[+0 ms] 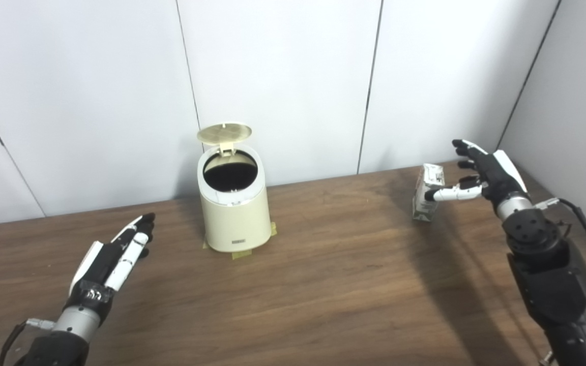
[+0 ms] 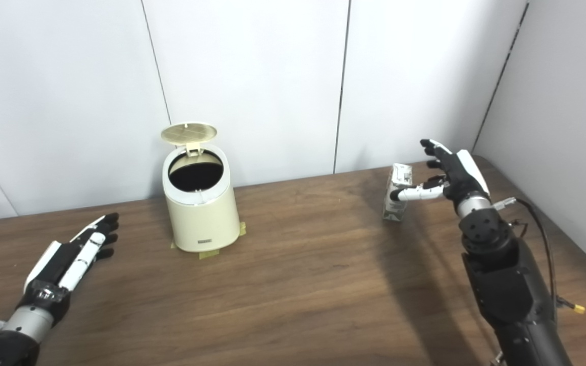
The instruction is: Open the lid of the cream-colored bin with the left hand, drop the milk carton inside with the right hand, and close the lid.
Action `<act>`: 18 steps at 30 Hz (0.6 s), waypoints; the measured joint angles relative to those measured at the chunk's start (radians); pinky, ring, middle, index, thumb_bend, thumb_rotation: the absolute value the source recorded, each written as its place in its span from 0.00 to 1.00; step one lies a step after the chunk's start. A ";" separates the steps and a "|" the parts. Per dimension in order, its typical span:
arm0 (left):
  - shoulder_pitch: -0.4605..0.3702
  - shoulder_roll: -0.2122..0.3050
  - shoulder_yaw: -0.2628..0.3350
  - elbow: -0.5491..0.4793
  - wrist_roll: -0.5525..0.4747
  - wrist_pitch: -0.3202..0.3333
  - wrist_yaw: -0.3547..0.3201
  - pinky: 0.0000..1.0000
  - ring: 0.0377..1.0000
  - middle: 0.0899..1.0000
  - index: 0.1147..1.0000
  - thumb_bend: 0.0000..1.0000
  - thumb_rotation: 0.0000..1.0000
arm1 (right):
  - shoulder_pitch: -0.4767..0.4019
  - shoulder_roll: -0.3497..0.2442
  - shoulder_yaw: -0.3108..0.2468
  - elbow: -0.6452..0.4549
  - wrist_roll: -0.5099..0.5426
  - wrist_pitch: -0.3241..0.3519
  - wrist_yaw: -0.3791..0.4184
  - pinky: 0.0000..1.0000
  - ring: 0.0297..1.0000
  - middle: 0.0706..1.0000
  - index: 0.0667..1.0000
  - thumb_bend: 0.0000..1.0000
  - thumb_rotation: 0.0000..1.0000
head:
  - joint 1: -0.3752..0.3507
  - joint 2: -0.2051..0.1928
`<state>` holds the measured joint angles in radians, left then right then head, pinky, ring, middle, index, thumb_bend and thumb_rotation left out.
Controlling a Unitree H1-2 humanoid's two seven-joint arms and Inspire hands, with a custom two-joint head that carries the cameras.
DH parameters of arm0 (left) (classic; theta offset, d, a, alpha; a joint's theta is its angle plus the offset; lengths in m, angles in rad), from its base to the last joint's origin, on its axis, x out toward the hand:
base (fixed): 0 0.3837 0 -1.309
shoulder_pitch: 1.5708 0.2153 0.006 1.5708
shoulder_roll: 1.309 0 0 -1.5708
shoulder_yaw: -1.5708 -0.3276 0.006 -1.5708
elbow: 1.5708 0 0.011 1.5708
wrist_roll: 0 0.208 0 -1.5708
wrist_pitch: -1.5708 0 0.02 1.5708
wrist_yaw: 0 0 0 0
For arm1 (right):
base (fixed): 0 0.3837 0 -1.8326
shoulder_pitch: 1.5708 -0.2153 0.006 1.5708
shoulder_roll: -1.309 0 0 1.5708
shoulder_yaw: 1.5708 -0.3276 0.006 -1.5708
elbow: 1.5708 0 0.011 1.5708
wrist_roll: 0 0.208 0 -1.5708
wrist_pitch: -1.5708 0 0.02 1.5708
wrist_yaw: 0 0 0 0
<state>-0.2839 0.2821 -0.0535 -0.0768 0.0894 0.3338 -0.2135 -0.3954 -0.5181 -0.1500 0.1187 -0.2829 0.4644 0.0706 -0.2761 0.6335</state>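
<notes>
My gripper will lower the milk carton [image 1: 427, 192] base first and it will fit through, because the bin's dark opening [image 1: 230, 175] is much wider than the milk carton's narrow top.
The cream-colored bin [image 1: 234, 208] stands near the back of the wooden table, left of centre. Its round lid [image 1: 224, 132] is up and the dark inside shows. The milk carton [image 1: 428, 192] stands upright at the back right. My right hand [image 1: 481, 175] is open just right of the carton, fingers spread around it, thumb at its front; it has no closed grip on it. My left hand [image 1: 115, 256] is open and flat, low over the table, left of and in front of the bin, apart from it.
White wall panels stand right behind the table [image 1: 323, 284], with a side wall at the right. Yellow tape [image 1: 242, 252] marks the bin's base. A cable [image 1: 585, 229] runs along my right forearm.
</notes>
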 measured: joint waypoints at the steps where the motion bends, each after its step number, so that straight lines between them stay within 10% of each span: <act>1: 0.000 0.002 -0.004 0.000 0.001 0.000 -0.001 0.91 0.93 0.94 0.92 0.48 0.93 | -0.007 -0.007 0.016 0.032 -0.005 -0.006 0.003 0.76 0.84 0.86 0.85 0.87 0.02 | 0.000 0.000; 18: 0.001 0.012 -0.024 -0.026 0.028 0.004 -0.011 0.96 0.95 0.94 0.92 0.48 0.90 | -0.076 -0.024 0.046 0.333 0.016 -0.218 -0.091 0.72 0.76 0.77 0.74 0.93 0.02 | 0.012 -0.006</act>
<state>-0.2833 0.2939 -0.0772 -0.1025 0.1170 0.3379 -0.2242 -0.4718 -0.5418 -0.1044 0.4521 -0.2668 0.2461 -0.0208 -0.2638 0.6274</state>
